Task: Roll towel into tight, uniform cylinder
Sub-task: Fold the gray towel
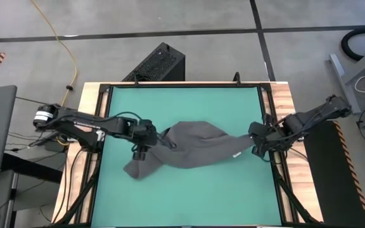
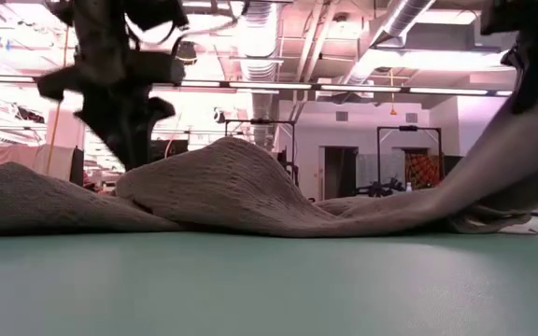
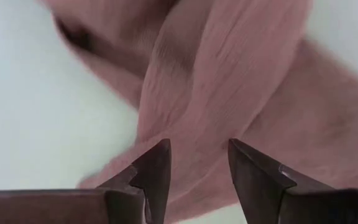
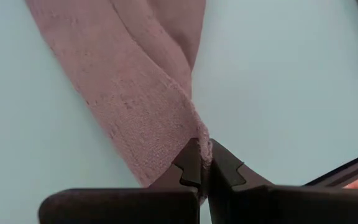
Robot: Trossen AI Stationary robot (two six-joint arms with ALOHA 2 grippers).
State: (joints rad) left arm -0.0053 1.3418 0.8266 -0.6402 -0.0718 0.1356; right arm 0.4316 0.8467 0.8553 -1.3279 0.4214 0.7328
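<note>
My gripper will lift and spread the dark grey towel (image 1: 215, 151), and the towel will then open into a wide panel, because a loose humped fold (image 1: 191, 134) stands up in the middle.
The dark grey towel (image 1: 195, 151) lies bunched in a long band across the green mat (image 1: 189, 202). Its left end (image 1: 135, 170) rests on the mat and its right end is raised. A small white tag (image 1: 237, 154) shows near the right end. My left gripper (image 1: 141, 152) is open over the towel's left part, with cloth showing between its fingers in the left wrist view (image 3: 197, 168). My right gripper (image 1: 257, 144) is shut on the towel's right end, near the mat's right edge. My left gripper: I cannot tell whether its open fingers touch the cloth under them. My right gripper pinches the towel's right end at a gathered corner (image 4: 199, 138) between its two fingertips. The fingers come from the table's right side, slanting down. The cloth rises off the mat to the fingers (image 2: 530, 159), and the rest lies on the mat.
The mat is ringed by a black frame (image 1: 268, 114) close beside my right gripper. A humped fold (image 2: 222, 177) of the towel stands up in the middle. Bare mat lies on the near side (image 1: 189, 202) and the far side (image 1: 182, 101).
</note>
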